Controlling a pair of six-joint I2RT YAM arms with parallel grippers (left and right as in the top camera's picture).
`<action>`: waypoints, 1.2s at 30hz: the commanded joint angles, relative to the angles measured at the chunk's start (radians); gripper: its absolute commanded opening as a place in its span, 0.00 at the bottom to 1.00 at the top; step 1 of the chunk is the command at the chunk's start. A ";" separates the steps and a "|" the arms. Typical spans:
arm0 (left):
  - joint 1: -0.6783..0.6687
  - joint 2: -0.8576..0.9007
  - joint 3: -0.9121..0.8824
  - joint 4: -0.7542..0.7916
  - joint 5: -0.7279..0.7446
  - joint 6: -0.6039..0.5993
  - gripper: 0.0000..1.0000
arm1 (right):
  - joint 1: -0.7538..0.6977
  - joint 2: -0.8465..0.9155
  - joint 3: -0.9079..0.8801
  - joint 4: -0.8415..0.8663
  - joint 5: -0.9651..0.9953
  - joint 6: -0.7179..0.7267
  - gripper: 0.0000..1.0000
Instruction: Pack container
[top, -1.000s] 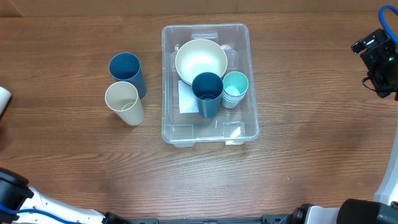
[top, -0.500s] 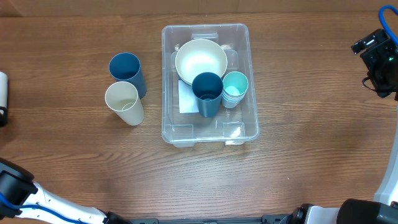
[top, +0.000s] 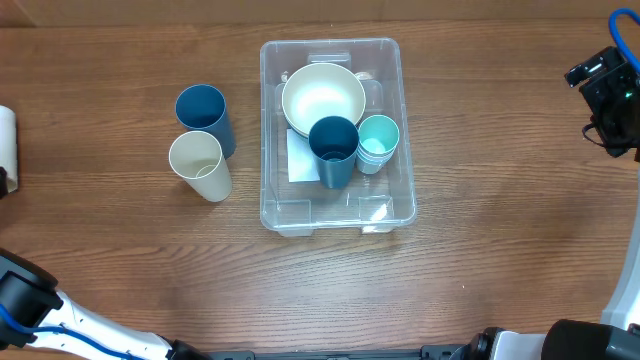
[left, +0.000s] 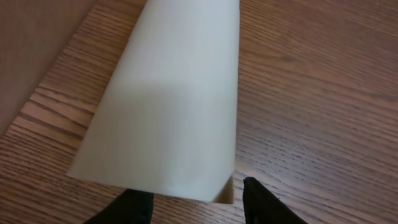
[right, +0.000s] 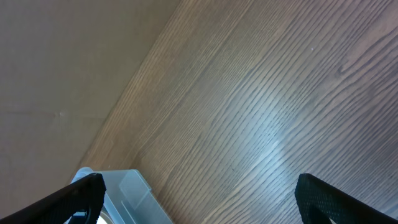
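Only the side corner of the lying cream cup's rim (left: 225, 190) is between the open fingers of my left gripper, so closing next will pinch just that edge and leave the cup turned askew.
The container (top: 271, 120) is a clear rectangular bin at the table's middle. It holds a cream bowl (top: 322, 97), a dark blue cup (top: 333, 150) and stacked teal cups (top: 378, 142). Its corner shows in the right wrist view (right: 121, 193). A dark blue cup (top: 204, 115) and a cream cup (top: 198, 165) stand left of the bin. My left gripper (left: 196, 205) is at the far left table edge (top: 4, 180), open at the rim of another cream cup (left: 168, 99), which also shows in the overhead view (top: 6, 135). My right gripper (right: 199, 193) is open and empty, far right of the bin (top: 603, 92).
The table is brown wood. Its back edge meets a plain brown wall (right: 62, 56) behind the bin. Cables and arm bases (top: 560, 340) sit along the front edge.
The cream cup at my left gripper has moved toward the back along the left edge. The right arm and the bin's contents have not moved.
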 joint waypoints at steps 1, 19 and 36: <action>-0.002 0.014 0.004 0.014 0.026 -0.024 0.36 | 0.001 -0.017 0.003 0.002 -0.002 0.004 1.00; -0.002 0.014 0.004 0.033 0.027 -0.028 0.04 | 0.001 -0.017 0.003 0.002 -0.002 0.004 1.00; -0.002 0.015 0.003 0.074 0.030 -0.203 0.38 | 0.001 -0.017 0.003 0.002 -0.002 0.004 1.00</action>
